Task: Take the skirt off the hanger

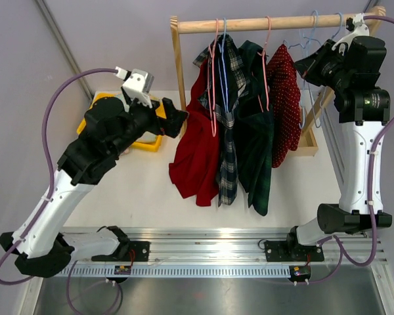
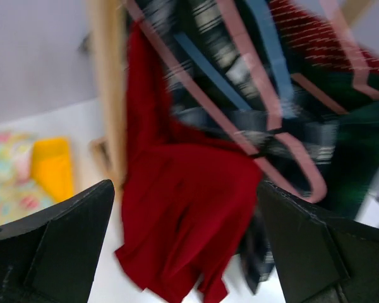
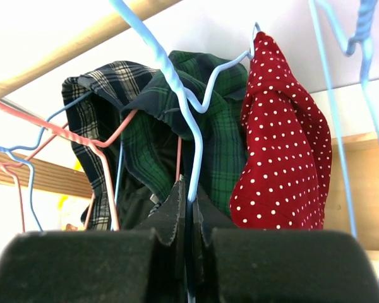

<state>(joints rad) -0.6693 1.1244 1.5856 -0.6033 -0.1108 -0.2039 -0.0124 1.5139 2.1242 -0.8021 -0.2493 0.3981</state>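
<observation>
The skirt is hanging against the green plaid garment (image 1: pixel 271 113), so my right gripper needs to pull the hanger clear and keep hold of it while my left gripper pulls the skirt's hem (image 1: pixel 282 159).
Several garments hang on wire hangers from a wooden rail (image 1: pixel 262 25). A red polka-dot skirt (image 1: pixel 285 98) (image 3: pixel 284 139) hangs at the right on a light blue hanger (image 3: pixel 177 82). My right gripper (image 3: pixel 191 208) (image 1: pixel 306 65) is shut on that hanger's wire, just right of the skirt. A plain red garment (image 1: pixel 197 151) (image 2: pixel 183 208) hangs at the left. My left gripper (image 2: pixel 186 252) (image 1: pixel 182 118) is open in front of it, nothing between its fingers (image 2: pixel 50 252). Between the two red pieces hang a dark plaid garment (image 1: pixel 228 131) and a green plaid garment (image 1: pixel 256 144).
The rack's wooden upright (image 1: pixel 178 65) stands just left of the red garment, close to my left gripper. A yellow tray (image 1: pixel 151 141) lies on the table behind the left arm. Empty blue hangers (image 1: pixel 315 33) hang at the rail's right end, and pink hangers (image 2: pixel 271 145) cross the plaid cloth.
</observation>
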